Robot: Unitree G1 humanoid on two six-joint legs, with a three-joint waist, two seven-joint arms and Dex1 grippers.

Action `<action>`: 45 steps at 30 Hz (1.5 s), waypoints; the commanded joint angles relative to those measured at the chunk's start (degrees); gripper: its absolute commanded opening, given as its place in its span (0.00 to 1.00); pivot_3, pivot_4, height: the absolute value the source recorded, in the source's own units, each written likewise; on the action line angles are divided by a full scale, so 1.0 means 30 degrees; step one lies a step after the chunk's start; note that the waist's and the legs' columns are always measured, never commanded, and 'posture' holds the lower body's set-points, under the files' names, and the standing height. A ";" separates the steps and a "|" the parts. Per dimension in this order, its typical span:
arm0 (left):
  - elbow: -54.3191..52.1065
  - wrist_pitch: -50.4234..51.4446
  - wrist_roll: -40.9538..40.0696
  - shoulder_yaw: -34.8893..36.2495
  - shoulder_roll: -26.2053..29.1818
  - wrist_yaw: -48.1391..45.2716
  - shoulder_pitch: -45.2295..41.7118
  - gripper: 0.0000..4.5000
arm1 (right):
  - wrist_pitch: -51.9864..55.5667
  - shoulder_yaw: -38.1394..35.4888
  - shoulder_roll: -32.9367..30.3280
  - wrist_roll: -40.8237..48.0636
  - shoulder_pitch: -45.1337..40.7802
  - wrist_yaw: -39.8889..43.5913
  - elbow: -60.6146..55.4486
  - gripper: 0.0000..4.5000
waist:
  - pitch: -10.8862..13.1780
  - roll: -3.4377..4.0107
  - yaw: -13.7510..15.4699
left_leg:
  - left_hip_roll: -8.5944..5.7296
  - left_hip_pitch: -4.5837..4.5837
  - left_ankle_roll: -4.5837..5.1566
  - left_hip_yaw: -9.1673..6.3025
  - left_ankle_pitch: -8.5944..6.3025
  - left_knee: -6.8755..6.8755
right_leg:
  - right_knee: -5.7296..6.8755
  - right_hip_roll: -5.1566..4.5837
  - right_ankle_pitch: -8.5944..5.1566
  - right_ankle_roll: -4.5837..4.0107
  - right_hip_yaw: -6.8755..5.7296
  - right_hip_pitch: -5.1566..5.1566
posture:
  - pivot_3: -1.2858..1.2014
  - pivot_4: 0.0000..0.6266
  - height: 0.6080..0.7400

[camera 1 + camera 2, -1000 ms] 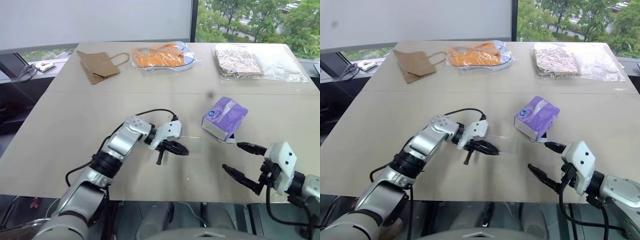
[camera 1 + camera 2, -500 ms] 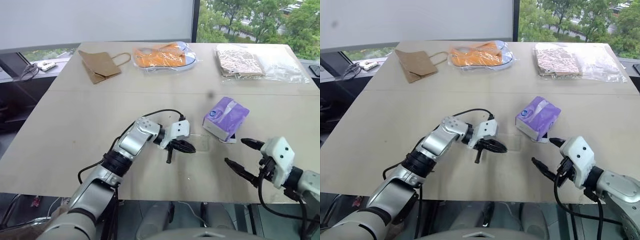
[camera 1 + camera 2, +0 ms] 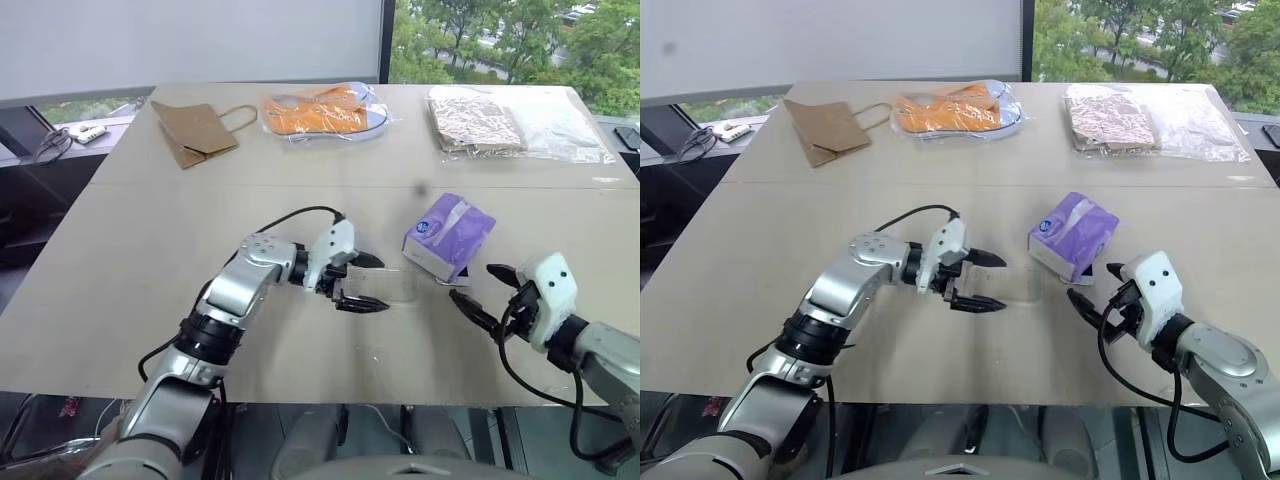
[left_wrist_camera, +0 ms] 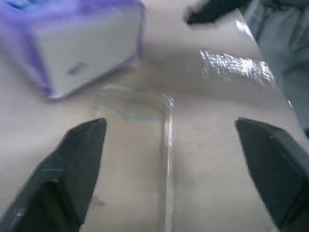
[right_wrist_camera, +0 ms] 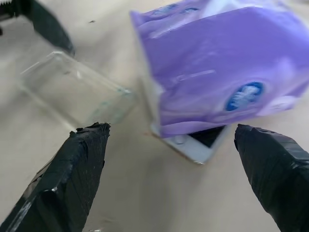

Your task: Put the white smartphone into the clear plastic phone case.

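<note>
The white smartphone (image 5: 197, 148) will sit partly out and need a push when I lay it in the clear plastic phone case, because the case has a raised rim (image 5: 91, 72).
The clear plastic phone case (image 4: 137, 137) lies flat on the table, a faint glossy rectangle (image 3: 400, 287) just left of the purple tissue pack (image 3: 450, 233). My left gripper (image 3: 363, 283) hangs open right at the case's left end, one finger on each side of its line and neither touching it. The white smartphone (image 5: 195, 145) lies under the tissue pack, with one white corner and a strip of black screen sticking out at the near side. My right gripper (image 3: 485, 291) is open just right of that corner and holds nothing.
At the far side of the table (image 3: 120, 260) lie a brown paper bag (image 3: 195, 130), an orange item in a clear bag (image 3: 325, 110) and a patterned item in a clear bag (image 3: 500, 125). The table's near edge runs just below both grippers.
My left gripper has gone from shut to open and risen a little, and the case now lies free in front of it. My right gripper has moved forward toward the tissue pack.
</note>
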 commanded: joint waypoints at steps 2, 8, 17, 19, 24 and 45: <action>-0.1205 0.2112 -0.1178 0.1387 -0.0713 0.2469 -0.0406 0.97 | -0.2823 0.0134 -0.0587 -0.1001 0.0933 0.1670 -0.1439 1.00 | 0.0000 -0.0001 0.0070 | -0.0003 0.0001 0.0001 -0.0002 0.0000 0.0006 | 0.0000 0.0001 -0.0001 0.0002 -0.0009 0.0005 | 0.52 0.24 1.00; 0.1248 0.6515 -0.1221 0.1123 -0.3210 0.5976 -0.3692 0.97 | -0.4544 -0.0332 -0.1118 -0.1315 0.2077 0.3056 -0.1940 1.00 | 0.0012 -0.0024 0.0045 | -0.0016 0.0009 0.0000 -0.0002 0.0001 0.0038 | 0.0008 0.0002 0.0010 0.0024 -0.0015 0.0035 | 0.52 0.24 1.00; 1.0151 0.4948 0.0495 -0.0370 -0.7079 0.6877 -0.8065 0.72 | -0.7146 -0.2311 -0.0690 -0.2883 0.6359 0.3879 -0.3180 1.00 | 0.0033 -0.0059 0.0020 | -0.0039 0.0001 -0.0002 0.0004 0.0000 0.0033 | -0.0009 -0.0006 -0.0003 0.0050 -0.0008 0.0032 | 0.52 0.24 1.00; 1.0776 0.4411 0.0721 -0.0564 -0.7207 0.6536 -0.8086 0.51 | -0.7373 -0.2446 -0.0313 -0.2989 0.6787 0.3579 -0.3284 1.00 | 0.0044 -0.0077 -0.0102 | -0.0042 0.0003 0.0002 0.0030 -0.0002 0.0025 | -0.0007 -0.0006 -0.0004 0.0054 0.0024 0.0021 | 0.52 0.24 1.00; 1.0275 0.3605 0.0348 0.0206 -0.7180 0.6260 -0.7509 0.02 | -0.7630 -0.1828 0.0345 -0.3820 0.6604 0.2907 -0.3128 1.00 | 0.0044 -0.0076 -0.0030 | -0.0037 0.0021 0.0000 0.0026 -0.0001 0.0035 | 0.0011 -0.0005 -0.0003 0.0056 0.0025 0.0033 | 0.52 0.24 1.00; 0.7486 0.6454 -0.2857 1.3052 -0.0972 1.6734 -0.4623 0.22 | -0.1045 0.1520 0.1566 -0.3335 -0.2232 -0.0132 0.1476 1.00 | 0.0058 -0.0107 0.0164 | -0.0063 -0.0010 -0.0005 -0.0027 0.0001 0.0052 | 0.0019 -0.0032 0.0008 0.0044 -0.0011 -0.0011 | 0.52 0.24 1.00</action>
